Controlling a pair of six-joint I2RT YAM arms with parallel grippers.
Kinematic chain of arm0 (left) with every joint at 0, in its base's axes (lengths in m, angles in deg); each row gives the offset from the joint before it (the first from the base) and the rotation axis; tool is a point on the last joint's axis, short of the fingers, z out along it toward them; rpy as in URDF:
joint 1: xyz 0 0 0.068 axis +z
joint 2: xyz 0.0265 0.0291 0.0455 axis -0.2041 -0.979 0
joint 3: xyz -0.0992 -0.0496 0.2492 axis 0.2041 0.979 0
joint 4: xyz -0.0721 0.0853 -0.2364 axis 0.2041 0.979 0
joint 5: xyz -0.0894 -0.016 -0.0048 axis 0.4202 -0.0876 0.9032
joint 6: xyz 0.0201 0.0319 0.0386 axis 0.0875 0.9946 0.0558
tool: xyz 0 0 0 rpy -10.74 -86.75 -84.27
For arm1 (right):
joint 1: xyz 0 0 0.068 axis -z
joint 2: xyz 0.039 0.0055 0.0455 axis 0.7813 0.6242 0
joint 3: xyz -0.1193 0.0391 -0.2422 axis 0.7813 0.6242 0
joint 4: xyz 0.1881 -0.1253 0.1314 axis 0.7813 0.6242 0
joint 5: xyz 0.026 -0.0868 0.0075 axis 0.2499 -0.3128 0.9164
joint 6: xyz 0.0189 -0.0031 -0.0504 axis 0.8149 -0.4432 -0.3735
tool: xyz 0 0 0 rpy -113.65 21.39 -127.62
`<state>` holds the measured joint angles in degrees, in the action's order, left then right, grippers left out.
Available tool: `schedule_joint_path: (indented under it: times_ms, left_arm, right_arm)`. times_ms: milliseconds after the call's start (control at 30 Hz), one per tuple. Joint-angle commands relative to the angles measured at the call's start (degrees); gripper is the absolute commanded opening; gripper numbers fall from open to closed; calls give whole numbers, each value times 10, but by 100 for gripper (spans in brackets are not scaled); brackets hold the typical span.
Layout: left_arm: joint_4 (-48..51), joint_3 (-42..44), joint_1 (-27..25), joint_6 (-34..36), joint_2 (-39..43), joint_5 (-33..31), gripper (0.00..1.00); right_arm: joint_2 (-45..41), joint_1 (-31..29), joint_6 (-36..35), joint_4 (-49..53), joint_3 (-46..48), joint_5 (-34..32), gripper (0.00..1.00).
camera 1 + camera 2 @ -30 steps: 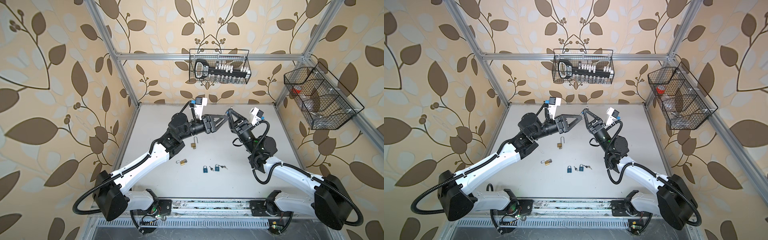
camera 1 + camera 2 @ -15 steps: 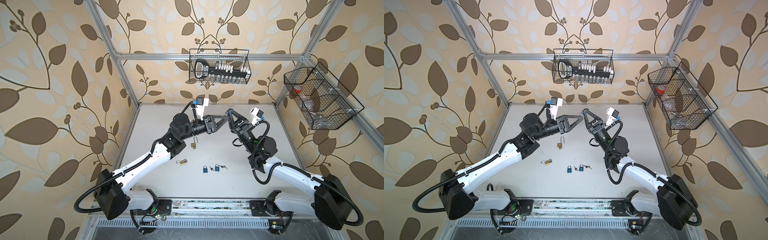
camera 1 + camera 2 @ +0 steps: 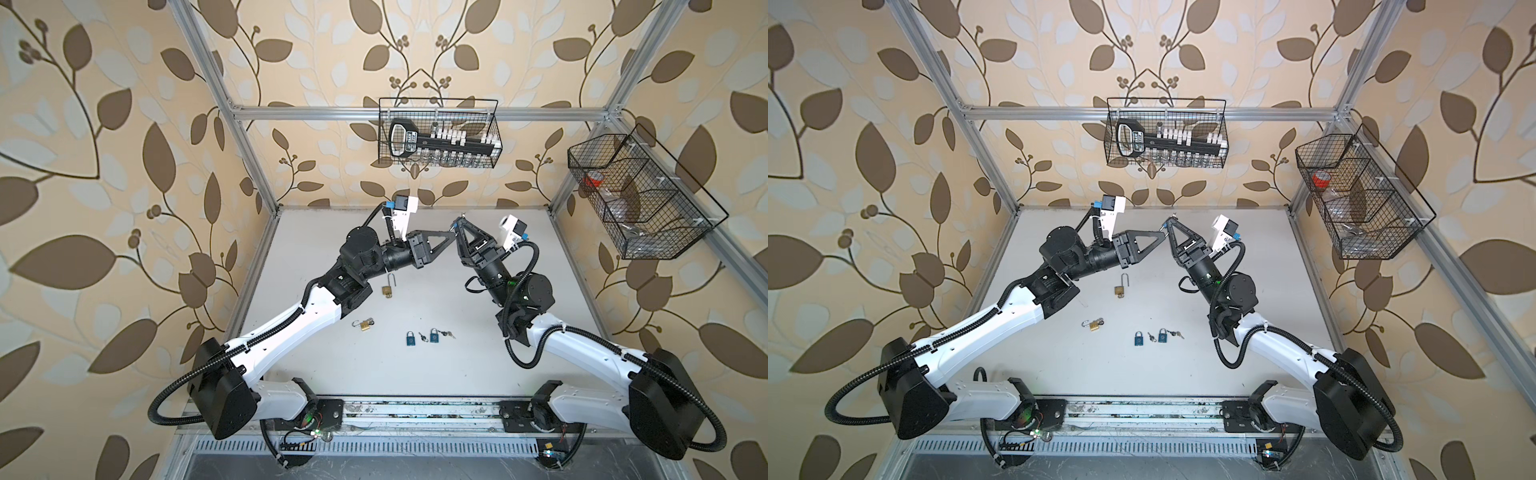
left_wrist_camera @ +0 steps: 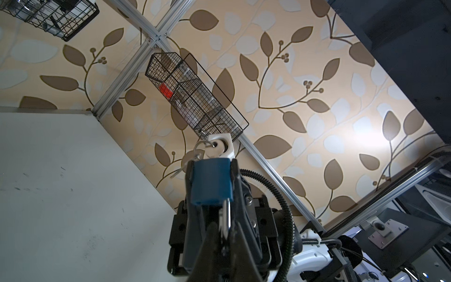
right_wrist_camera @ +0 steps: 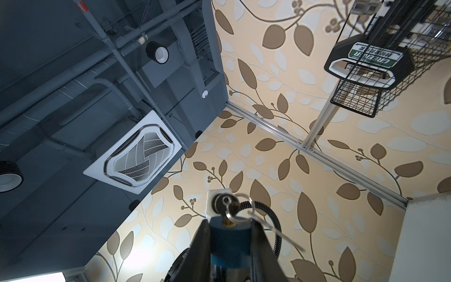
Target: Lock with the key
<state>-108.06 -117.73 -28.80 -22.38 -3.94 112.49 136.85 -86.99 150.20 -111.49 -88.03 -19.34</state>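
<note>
I should open my right gripper, back it off and take the padlock's body from the key's end [image 5: 228, 221], because the blue padlock's shackle [image 4: 226, 216] points toward my right gripper's palm.
Both grippers meet in the air above the back of the table. My right gripper [image 3: 459, 222] [image 5: 230, 234] is shut on the body of a blue padlock [image 4: 210, 180] [image 5: 229, 240] [image 3: 1166, 225]. A key [image 4: 215, 149] [image 5: 227, 207] sticks out of the lock's free end, and a ring [image 5: 240, 211] with a second key hangs from it. The silver shackle [image 4: 226, 214] points toward the left gripper. My left gripper [image 3: 452, 235] [image 4: 224, 234] comes in from the left and is shut on that shackle.
On the table [image 3: 478, 374] lie two brass padlocks with open shackles [image 3: 388, 289] [image 3: 365, 324] and two blue padlocks [image 3: 411, 339] [image 3: 433, 336] with small keys beside them. A wire basket [image 3: 436, 133] hangs on the back wall, another [image 3: 640, 195] on the right wall.
The left gripper's jaws have stayed shut on the shackle. Both arms have otherwise stayed almost where they were.
</note>
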Motion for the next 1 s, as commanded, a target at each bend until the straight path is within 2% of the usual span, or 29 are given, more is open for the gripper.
schedule_joint_path:
  times_ms: [0,67,233,267,333,367,433,600,700,767,867,967]
  left_arm:
    - [0,-26,-4,17,8,-1,5]
    - [10,-28,-4,22,10,-7,1]
    - [65,-36,-4,50,20,-28,0]
    - [84,-40,-4,63,25,-37,0]
    - [142,-58,-4,86,31,-59,0]
    - [190,-78,-4,105,33,-63,0]
    - [271,-116,-4,149,36,-73,0]
    - [417,-176,-1,254,48,-107,0]
    - [470,-202,13,310,53,-91,0]
    - [504,-223,32,349,51,-57,0]
    - [561,-264,52,405,39,7,0]
    - [633,-311,55,473,21,55,0]
  right_arm:
    - [-6,-4,8,-31,-3,-4,0]
    - [-5,-4,6,-30,-3,-3,0]
    - [-2,-3,-6,-27,-7,13,0]
    - [-1,-3,-9,-27,-6,19,11]
    - [-2,-2,-17,-24,-4,24,48]
    - [-5,-1,-20,-17,0,24,59]
    - [-14,5,-24,8,7,30,69]
    - [-66,14,-91,116,27,39,70]
    - [-110,24,-168,201,35,39,71]
    - [-139,38,-244,250,32,61,70]
    - [-162,70,-366,370,-18,129,69]
    - [-163,100,-514,489,-88,237,68]
